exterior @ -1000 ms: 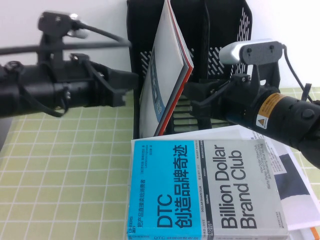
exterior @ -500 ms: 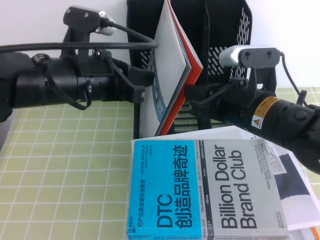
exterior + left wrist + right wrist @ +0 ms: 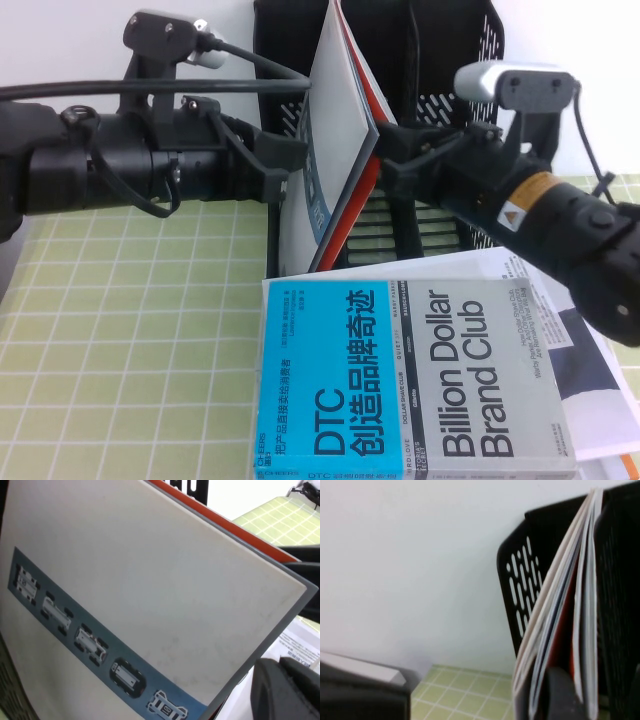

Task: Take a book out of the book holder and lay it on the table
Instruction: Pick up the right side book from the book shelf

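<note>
A gap parts the book from the grey booklet, so I expect the book to slide out alone when I pull, leaving the grey booklet leaning.
The book holder stands at the back of the table. Thin booklets lean in its left slot. The book shows as an orange-red edge behind the grey booklet with a blue strip. My left gripper is shut and rests against the grey booklet's cover, its tips by the cover's lower edge. My right gripper is open at the booklets' free edge. In the right wrist view one finger sits between the grey pages and the book's red and white sheets, the right gripper straddling them.
A thick cyan-and-grey book lies flat in front of the holder, on loose white papers. Green grid cloth lies bare at the left. A white wall is behind the holder.
My right gripper has risen and closed in on the booklets' edge. The splayed red sheet has drawn in towards the other pages. The left arm has hardly moved since half a second ago.
</note>
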